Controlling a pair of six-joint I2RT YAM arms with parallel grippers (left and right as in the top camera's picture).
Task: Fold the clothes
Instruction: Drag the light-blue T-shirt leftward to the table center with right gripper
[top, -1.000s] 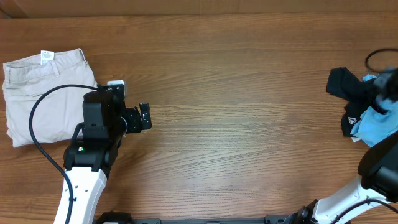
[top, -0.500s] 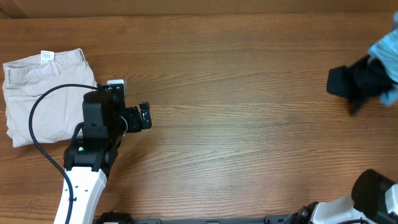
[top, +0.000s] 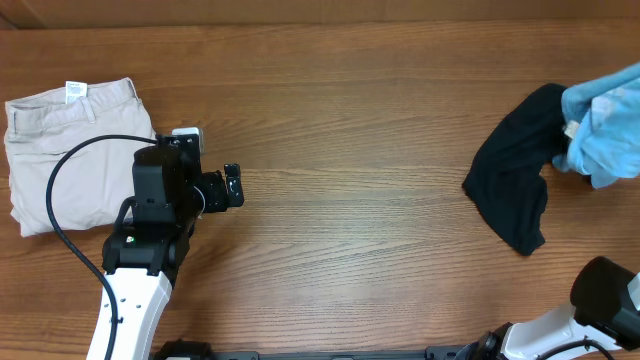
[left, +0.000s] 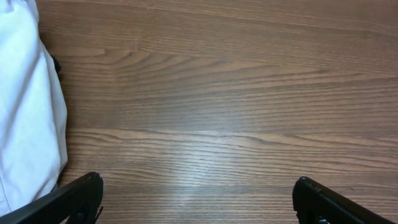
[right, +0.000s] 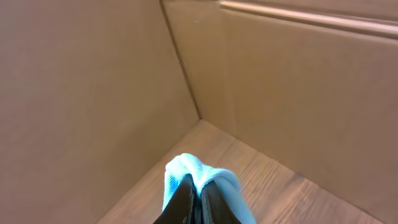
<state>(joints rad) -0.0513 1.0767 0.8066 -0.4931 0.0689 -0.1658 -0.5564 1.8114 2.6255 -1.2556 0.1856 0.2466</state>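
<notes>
I should pull the blue T-shirt (top: 604, 126) back onto the open wood (top: 375, 120) with my right gripper, because the T-shirt hangs bunched above the black garment, far from my left gripper.
Folded beige shorts (top: 70, 150) lie at the table's left; their pale edge (left: 28, 112) fills the left of the left wrist view. My left gripper (top: 232, 186) hovers just right of them, open, its fingertips (left: 81, 193) wide apart over bare wood. At the far right the light blue T-shirt (top: 608, 125) hangs lifted, bunched. A black garment (top: 515, 180) trails from under it down onto the table. My right gripper (right: 199, 193) is shut on a fold of the blue T-shirt (right: 186, 171); in the overhead view it is out of frame, past the right edge.
The wooden table (top: 370, 150) stretches between the two arms. Brown cardboard walls (right: 93, 81) meet in a corner behind the right gripper. The right arm's base (top: 600, 310) sits at the lower right corner.
The right gripper has lifted the blue T-shirt straight up. The black garment, earlier bunched at the right edge, now hangs stretched out toward the table's middle. The left arm has not moved.
</notes>
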